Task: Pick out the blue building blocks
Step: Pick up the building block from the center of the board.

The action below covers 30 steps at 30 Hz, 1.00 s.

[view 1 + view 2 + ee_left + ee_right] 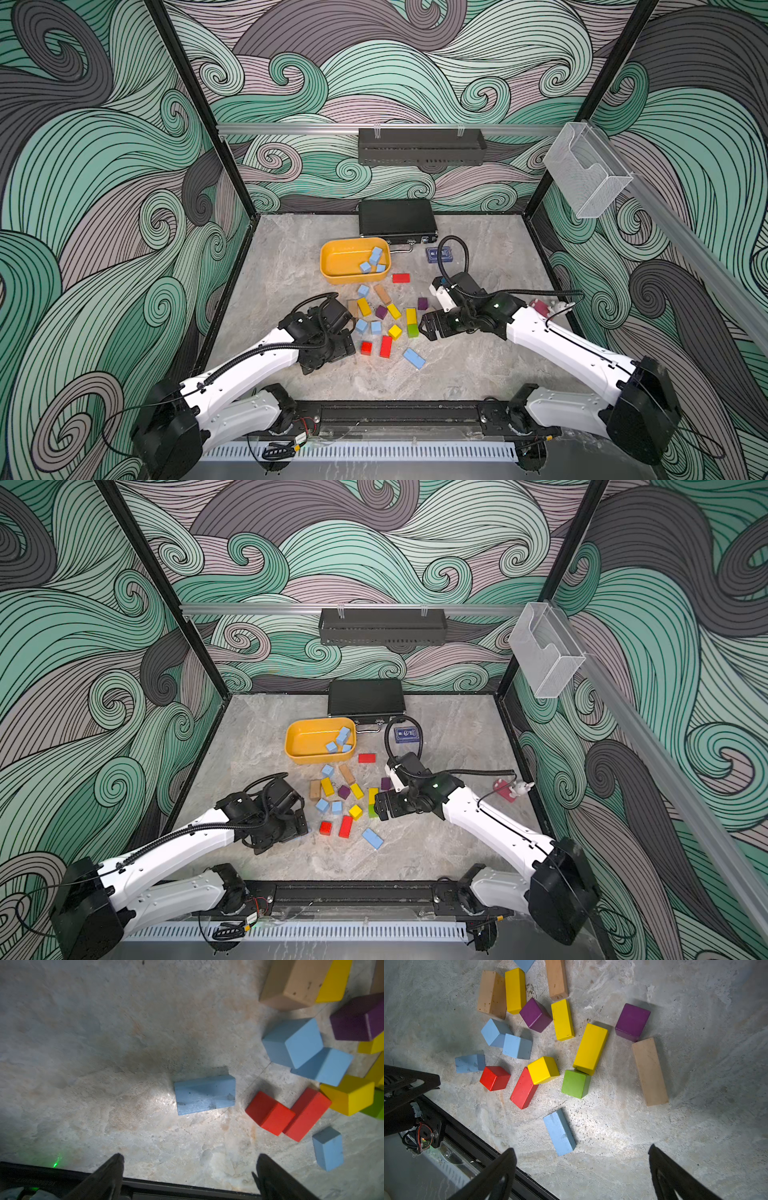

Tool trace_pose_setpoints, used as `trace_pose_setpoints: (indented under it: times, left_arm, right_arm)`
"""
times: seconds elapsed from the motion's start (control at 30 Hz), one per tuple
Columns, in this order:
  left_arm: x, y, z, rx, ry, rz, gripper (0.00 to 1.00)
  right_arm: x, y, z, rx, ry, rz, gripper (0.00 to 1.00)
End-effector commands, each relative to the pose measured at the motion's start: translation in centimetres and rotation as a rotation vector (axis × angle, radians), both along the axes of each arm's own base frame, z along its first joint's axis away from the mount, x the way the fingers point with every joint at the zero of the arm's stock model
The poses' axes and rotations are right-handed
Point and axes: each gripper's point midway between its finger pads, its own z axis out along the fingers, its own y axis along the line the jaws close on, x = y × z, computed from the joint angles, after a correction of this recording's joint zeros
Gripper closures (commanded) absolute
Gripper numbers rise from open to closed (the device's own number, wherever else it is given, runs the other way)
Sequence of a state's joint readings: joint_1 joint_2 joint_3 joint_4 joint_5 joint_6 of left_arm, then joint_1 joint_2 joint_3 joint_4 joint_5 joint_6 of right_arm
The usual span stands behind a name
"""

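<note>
The small blue block [205, 1096] is clear of the red blocks with both its ends free, so my left gripper keeps going down and closes on those ends [232, 1092].
Three blue building blocks [374, 259] lie in the yellow tray [332, 266]. Loose blue cubes [363, 290] [361, 325] [376, 327] and a long blue brick [414, 358] sit among the mixed pile on the table. My left gripper [190, 1159] is open and empty, low over the table left of the pile, with a small blue block [204, 1095] lying just ahead of its jaws. My right gripper [582, 1150] is open and empty too, hovering at the pile's right side [426, 328], with the long blue brick [559, 1132] just in front of its fingertips.
Red, yellow, purple, green and tan blocks [390, 324] are mixed with the blue ones. A lone red block [401, 277] lies by the tray. A black case [397, 220] and a navy card box [438, 253] sit at the back, a pink toy [540, 307] at the right.
</note>
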<state>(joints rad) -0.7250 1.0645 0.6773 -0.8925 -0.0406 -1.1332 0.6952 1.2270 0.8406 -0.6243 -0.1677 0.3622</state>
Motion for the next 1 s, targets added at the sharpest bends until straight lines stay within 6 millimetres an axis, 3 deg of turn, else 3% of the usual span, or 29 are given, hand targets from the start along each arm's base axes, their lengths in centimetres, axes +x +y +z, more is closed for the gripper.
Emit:
trace_pose_setpoints:
  times: [0.0, 0.4, 0.97]
  left_arm:
    - [1.1, -0.6, 0.1, -0.015, -0.031, 0.078, 0.02]
    - [1.5, -2.4, -2.8, 0.005, 0.083, 0.058, 0.03]
    - [1.8, -1.5, -5.4, 0.133, 0.142, -0.016, 0.19]
  right_arm:
    - [-0.2, 0.3, -0.2, 0.043, 0.007, -0.014, 0.01]
    - [-0.8, 1.0, -0.9, 0.102, 0.015, 0.017, 0.01]
    - [-0.2, 0.8, -0.4, 0.087, -0.028, 0.021, 0.01]
